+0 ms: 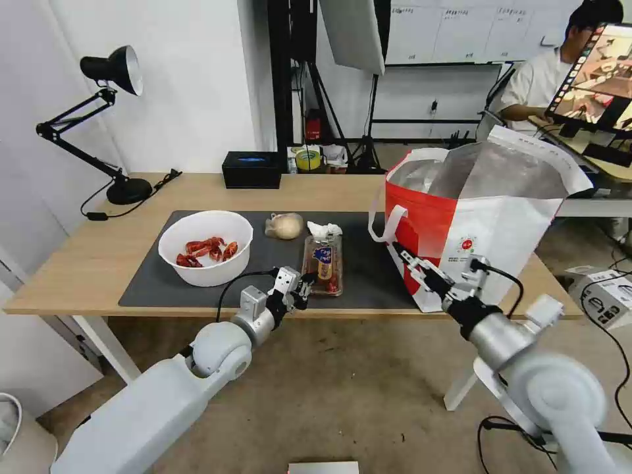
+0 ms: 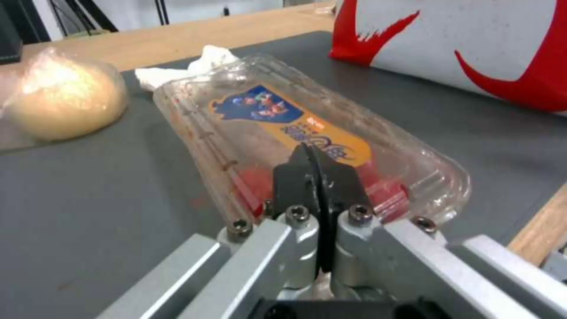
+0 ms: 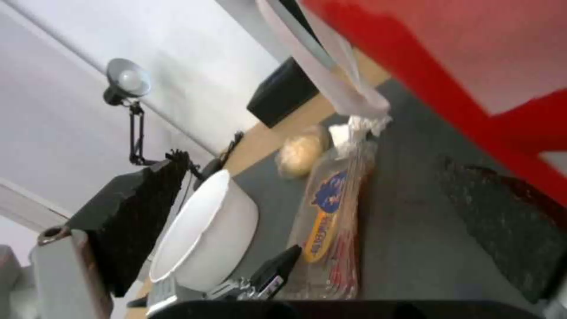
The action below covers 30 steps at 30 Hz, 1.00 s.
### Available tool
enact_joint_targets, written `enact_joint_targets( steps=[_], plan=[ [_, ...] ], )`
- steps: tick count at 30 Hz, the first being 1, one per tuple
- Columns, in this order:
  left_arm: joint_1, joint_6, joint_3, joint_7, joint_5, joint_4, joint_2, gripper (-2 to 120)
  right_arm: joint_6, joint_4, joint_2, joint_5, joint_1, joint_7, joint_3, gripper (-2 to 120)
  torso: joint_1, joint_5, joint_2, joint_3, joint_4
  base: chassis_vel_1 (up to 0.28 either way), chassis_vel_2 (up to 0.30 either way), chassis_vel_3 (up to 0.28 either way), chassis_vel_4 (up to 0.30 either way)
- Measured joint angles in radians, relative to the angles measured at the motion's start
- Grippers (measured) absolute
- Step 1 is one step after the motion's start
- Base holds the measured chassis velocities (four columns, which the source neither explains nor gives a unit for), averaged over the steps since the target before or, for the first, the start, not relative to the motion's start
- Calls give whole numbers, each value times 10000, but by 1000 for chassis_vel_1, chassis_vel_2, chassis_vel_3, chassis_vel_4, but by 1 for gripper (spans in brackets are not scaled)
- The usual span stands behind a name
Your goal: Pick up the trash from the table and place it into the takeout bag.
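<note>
I expect the clear clamshell tray [image 1: 322,267] to stay shut and stiff when I lift it by its edge, because its two halves meet along a long rim.
On the dark mat [image 1: 151,283] of the table [image 1: 79,263] lie a clear clamshell tray [image 1: 323,260], a crumpled tissue [image 1: 324,229], a bagged bun [image 1: 284,226] and a white bowl [image 1: 205,247] of red crayfish shells. My left gripper [image 1: 304,284] is shut, its tips over the near end of the tray [image 2: 266,115]; I cannot see any grip on it. The white and red takeout bag [image 1: 487,217] stands open at the mat's right end. My right gripper [image 1: 405,255] is open, just in front of the bag's red panel [image 3: 460,57].
A black desk lamp [image 1: 108,72] stands at the table's far left and a small black box [image 1: 251,169] at the back edge. The bag's loop handle [image 1: 382,227] hangs towards the tray. Bare mat lies between tray and bag.
</note>
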Motion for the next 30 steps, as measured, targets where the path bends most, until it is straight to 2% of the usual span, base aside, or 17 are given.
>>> enact_joint_targets(
  steps=[14,22,30],
  plan=[
    [99,-43,-12,-95,-76,-52,39,0,-992,-2169,821,266,2399,1280,-1896,100,0,-1,0,0,1,0,0,0,0],
    [48,-78,18,-104,-97,11,-37,0,-1672,-3087,1015,336,3515,2261,-2603,100,1,-1,0,1,1,0,0,0,0],
    [66,-149,-39,-104,-126,52,-33,0,-2089,-3649,1208,412,4272,2785,-3014,100,1,0,0,0,1,0,0,0,0]
  ],
)
